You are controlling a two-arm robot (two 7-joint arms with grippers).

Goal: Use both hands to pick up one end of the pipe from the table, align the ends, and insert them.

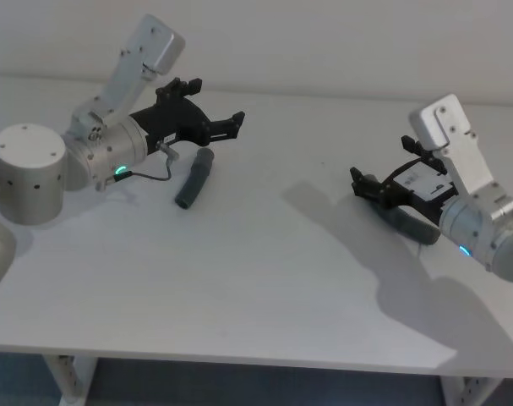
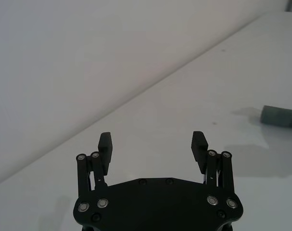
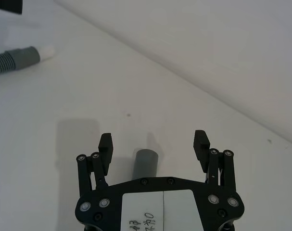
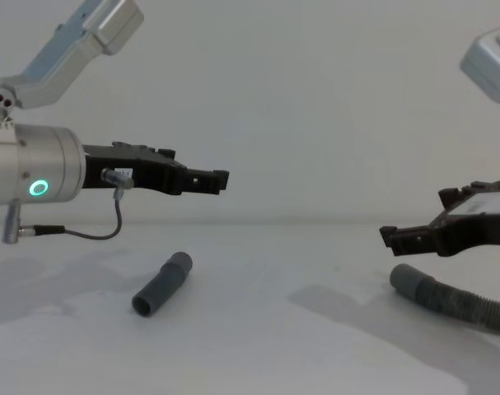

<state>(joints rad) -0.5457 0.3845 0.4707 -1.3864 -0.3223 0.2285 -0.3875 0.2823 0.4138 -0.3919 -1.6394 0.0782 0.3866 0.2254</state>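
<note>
I can see a white tip that sticks out of the far ribbed piece. The ribbed hose's smooth cuff [image 4: 409, 282] should go over it when I press the two together.
The short ribbed piece [image 1: 194, 179] of the pipe lies on the white table [image 1: 264, 288], its open mouth [image 4: 142, 304] facing me. My left gripper [image 1: 226, 125] hovers open just above and behind it, holding nothing [image 4: 210, 179]. On the right, the ribbed hose [image 4: 455, 300] lies with its smooth cuff [image 4: 406, 280] pointing left. My right gripper [image 1: 364, 184] hangs open directly over that cuff [image 3: 146, 163], whose end sits between the spread fingers [image 3: 105, 144] without touching them. A grey cylindrical end [image 2: 279, 116] shows far off in the left wrist view.
A pale wall [image 4: 315, 99] runs behind the table. The table's front edge [image 1: 239, 355] lies near me. In the right wrist view a grey ribbed piece [image 3: 16, 60] lies far off on the table.
</note>
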